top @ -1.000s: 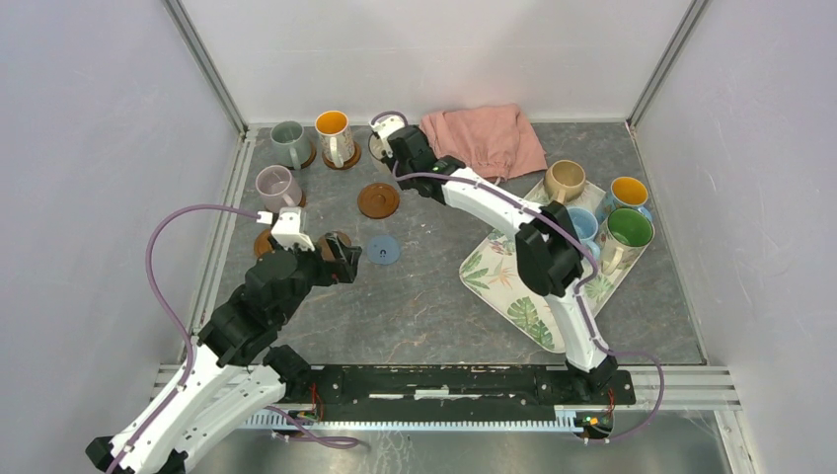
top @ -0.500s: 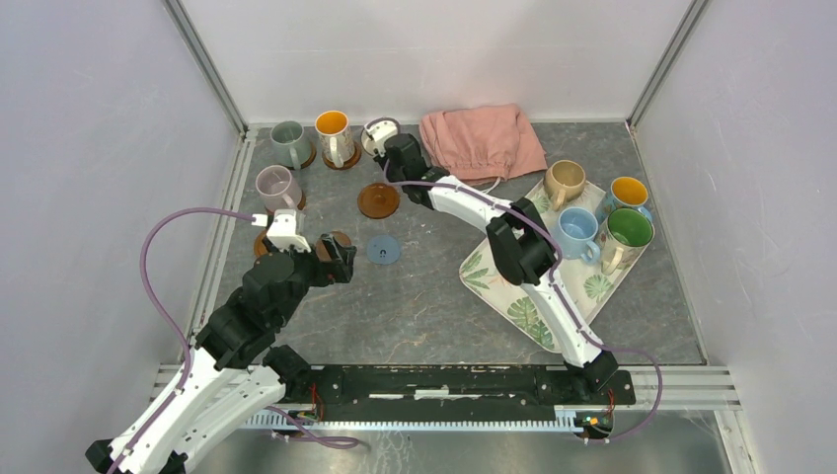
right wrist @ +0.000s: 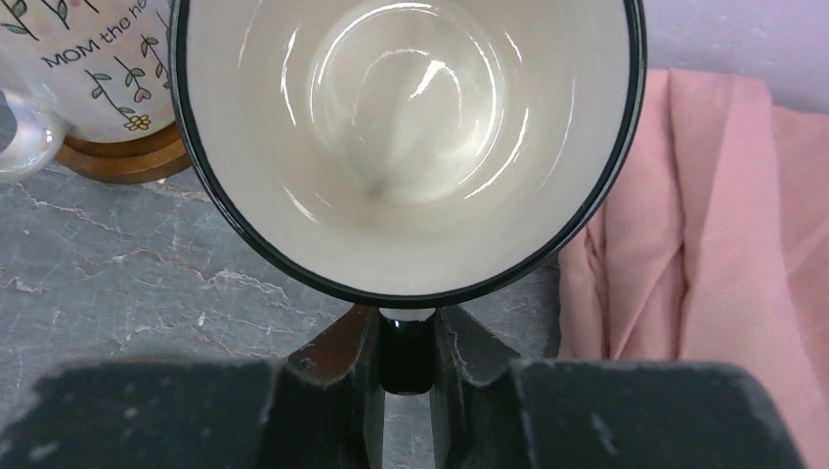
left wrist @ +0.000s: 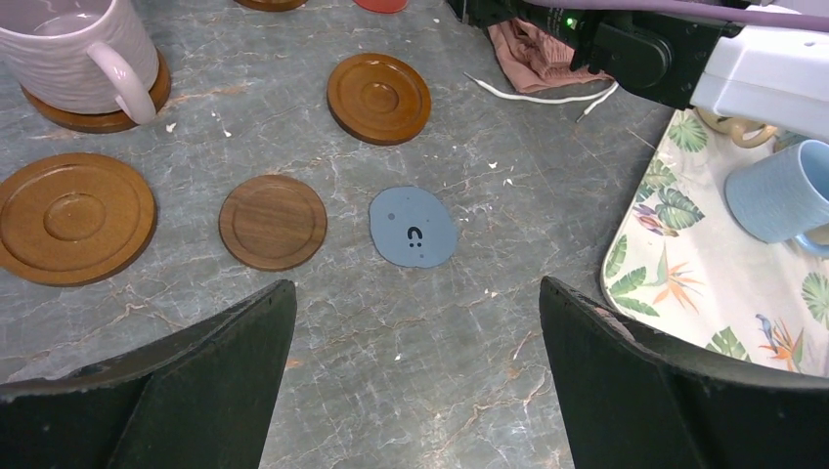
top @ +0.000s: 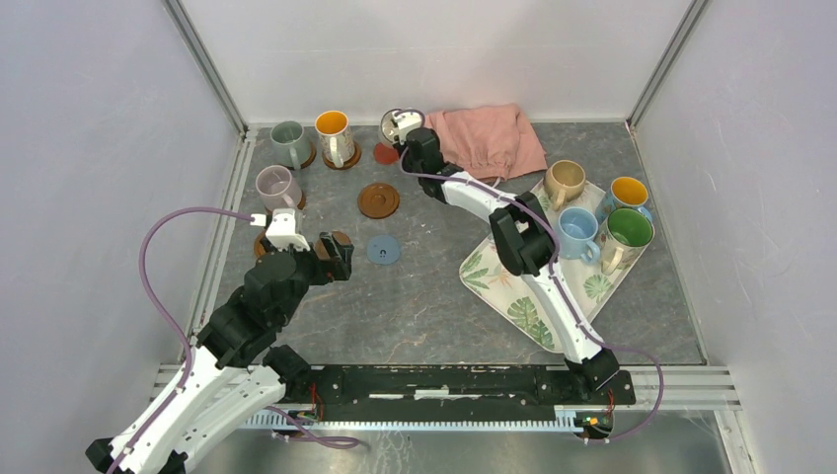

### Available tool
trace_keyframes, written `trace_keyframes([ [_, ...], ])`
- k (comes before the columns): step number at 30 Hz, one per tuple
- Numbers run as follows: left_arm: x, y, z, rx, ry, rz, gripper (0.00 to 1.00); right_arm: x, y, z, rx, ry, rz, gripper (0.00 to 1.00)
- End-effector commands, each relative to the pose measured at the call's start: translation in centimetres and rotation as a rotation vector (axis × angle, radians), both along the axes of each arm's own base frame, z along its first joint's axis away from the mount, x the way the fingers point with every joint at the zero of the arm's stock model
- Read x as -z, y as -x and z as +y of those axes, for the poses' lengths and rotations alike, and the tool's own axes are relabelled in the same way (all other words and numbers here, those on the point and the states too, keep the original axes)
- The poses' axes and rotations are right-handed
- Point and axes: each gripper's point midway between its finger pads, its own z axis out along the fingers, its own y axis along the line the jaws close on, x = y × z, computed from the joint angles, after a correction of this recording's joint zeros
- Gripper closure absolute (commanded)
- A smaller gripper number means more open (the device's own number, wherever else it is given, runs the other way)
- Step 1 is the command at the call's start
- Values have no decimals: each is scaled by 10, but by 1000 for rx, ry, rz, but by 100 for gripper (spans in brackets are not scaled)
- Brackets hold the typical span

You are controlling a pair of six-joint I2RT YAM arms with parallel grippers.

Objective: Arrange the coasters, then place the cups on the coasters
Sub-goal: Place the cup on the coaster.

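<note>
The black-rimmed cup (top: 389, 127) hangs behind the red coaster, next to the pink cloth. My right gripper should bring the cup back over the red coaster (top: 385, 154) first and then open.
My right gripper (right wrist: 406, 342) is shut on the handle of a black-rimmed, cream-inside cup (right wrist: 406, 137), held above the table's back by the pink cloth (top: 486, 138); seen from above, the cup (top: 396, 122) hangs just behind a red coaster (top: 386, 153). Open and empty, my left gripper (left wrist: 415, 288) hovers near a blue coaster (left wrist: 414, 227) and a small brown coaster (left wrist: 272, 221). Two more brown coasters (left wrist: 378, 98) (left wrist: 73, 217) lie bare. The lilac cup (top: 276, 186), grey-green cup (top: 288, 143) and orange-inside cup (top: 333, 136) stand on coasters.
A leaf-patterned tray (top: 518, 296) at the right carries a beige cup (top: 565, 181), a light blue cup (top: 577, 229), a green-inside cup (top: 627, 234) and another orange-inside cup (top: 628, 195). Walls close in the back and sides.
My right gripper has carried the cup up and to the back right, uncovering the red coaster. The left arm has barely moved.
</note>
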Motion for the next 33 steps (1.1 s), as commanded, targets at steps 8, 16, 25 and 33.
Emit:
trace_keyframes([
  [8, 3, -5, 9, -42, -47, -9, 0, -80, -11, 39, -76, -236, -179, 100],
  [16, 3, -6, 10, -48, -48, -9, 0, -66, -13, 39, -69, -235, -162, 99],
  [25, 3, -6, 11, -54, -50, -11, 0, -55, -15, 36, -52, -217, -153, 95],
  [33, 3, -6, 12, -58, -51, -12, 0, -55, -15, 34, -47, -209, -153, 88],
])
